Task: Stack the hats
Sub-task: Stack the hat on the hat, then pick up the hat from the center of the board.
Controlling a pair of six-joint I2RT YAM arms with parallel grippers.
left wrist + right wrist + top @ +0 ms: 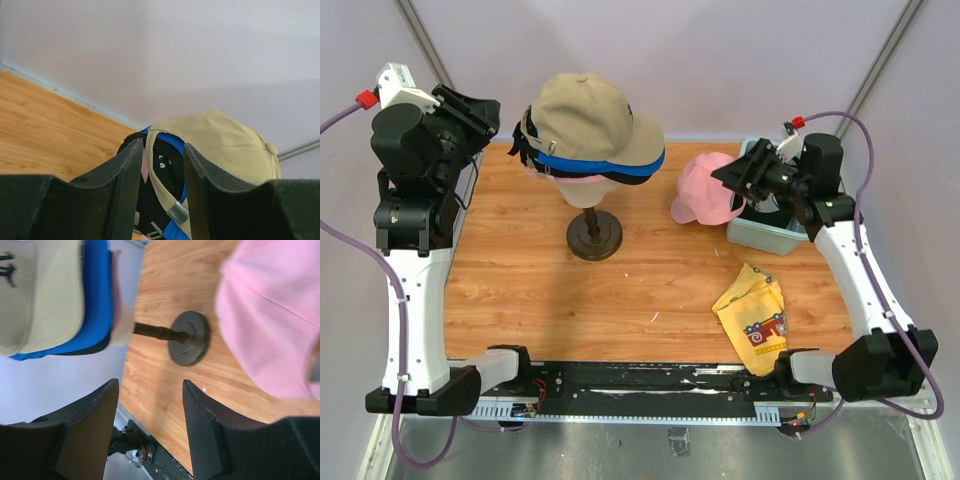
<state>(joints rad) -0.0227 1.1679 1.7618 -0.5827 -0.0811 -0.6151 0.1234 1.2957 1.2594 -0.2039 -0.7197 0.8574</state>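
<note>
The pink cap's edge beside the bin is free in front of the robot's open right gripper, so the gripper keeps going down until its fingers are on both sides of that edge.
Several hats sit stacked on the cream mannequin head: a tan cap on top, a bright blue one under it, then black and pink edges. The stack's back shows in the left wrist view. My left gripper is open and empty just left of the stack, and its jaws frame the caps' rear straps without touching. A loose pink cap lies on the table against a bin. My right gripper is open and empty at that cap's right side; the pink cap fills the right wrist view's upper right.
The head's dark stand rests on the wooden table, also seen in the right wrist view. A grey-blue bin stands at the right under my right arm. A yellow cloth with red print lies at front right.
</note>
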